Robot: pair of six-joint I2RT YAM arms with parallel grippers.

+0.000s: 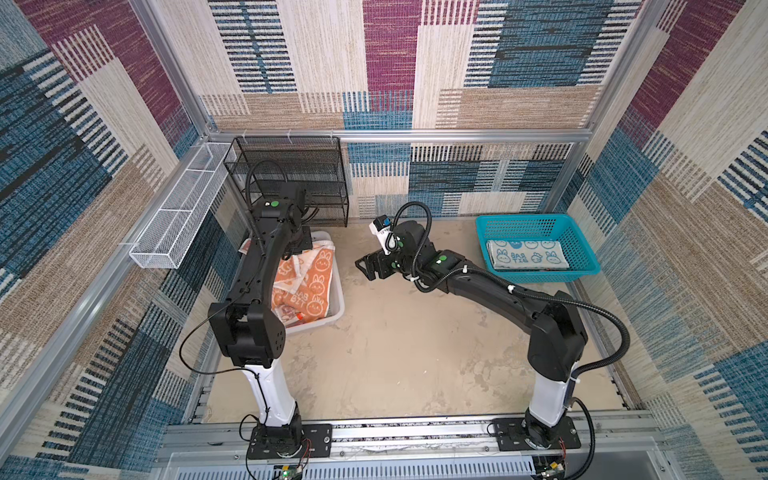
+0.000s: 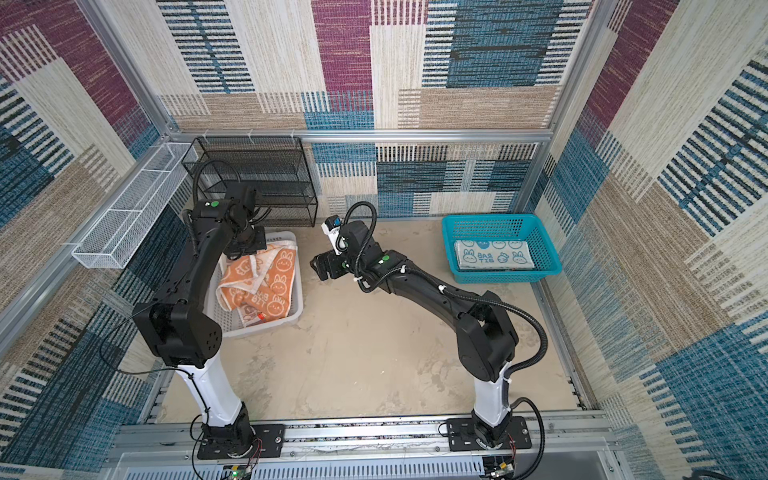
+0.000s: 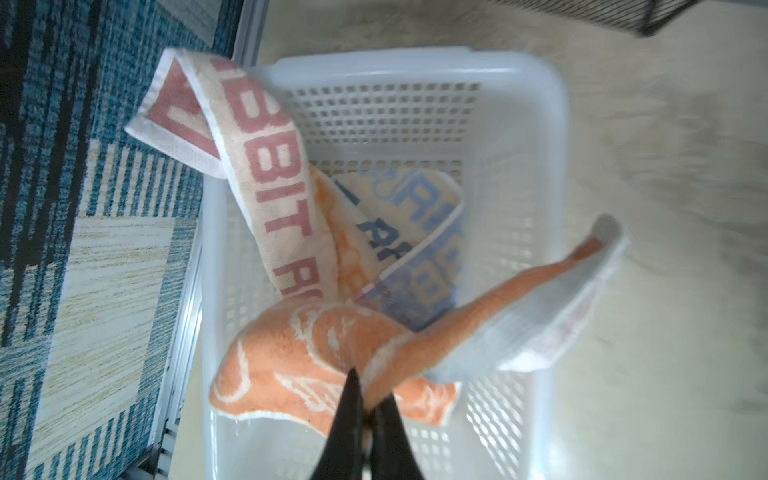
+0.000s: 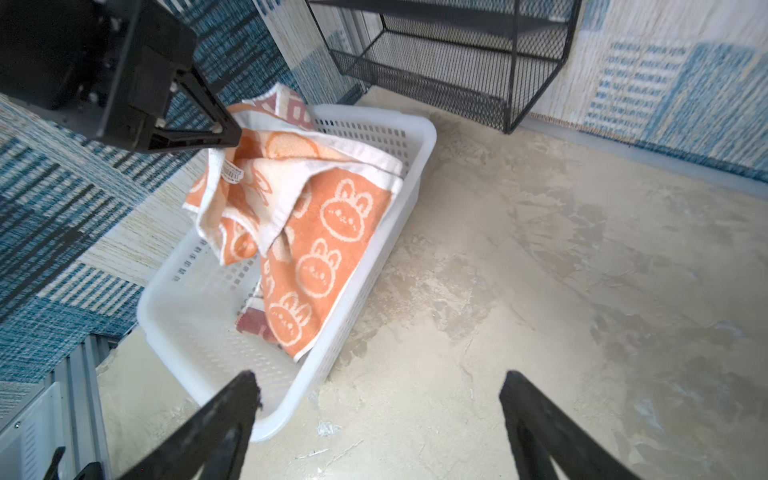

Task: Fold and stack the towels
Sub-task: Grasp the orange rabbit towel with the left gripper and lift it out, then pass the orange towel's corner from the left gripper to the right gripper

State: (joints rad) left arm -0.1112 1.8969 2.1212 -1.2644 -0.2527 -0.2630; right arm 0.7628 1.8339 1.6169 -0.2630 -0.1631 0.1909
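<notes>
I should use my right gripper to take its loose end (image 2: 288,249) by the white basket's rim and stretch it out, as my left gripper holds just one fold of the crumpled orange towel (image 2: 251,264).
An orange towel with white rabbit faces (image 1: 316,274) (image 4: 332,232) lies crumpled in a white basket (image 1: 338,291) at the left. My left gripper (image 3: 370,388) (image 4: 226,135) is shut on a fold of it (image 3: 299,357) and holds that part raised above the basket floor. A cream towel with large "RABBIT" lettering (image 3: 266,166) hangs over the basket's rim. Under both, cloth with blue letters (image 3: 415,232) lies on the floor of the basket. A folded towel with blue rabbit faces (image 1: 527,253) (image 2: 493,255) rests in a teal basket (image 1: 582,249). My right gripper (image 1: 362,266) (image 4: 380,378) hovers open and holds nothing, beside the white basket.
A black mesh shelf (image 1: 291,178) stands against the back wall behind the white basket. A white mesh tray (image 1: 174,216) hangs on the left wall. Bare beige table (image 1: 415,340) stretches between the two baskets and toward the front rail.
</notes>
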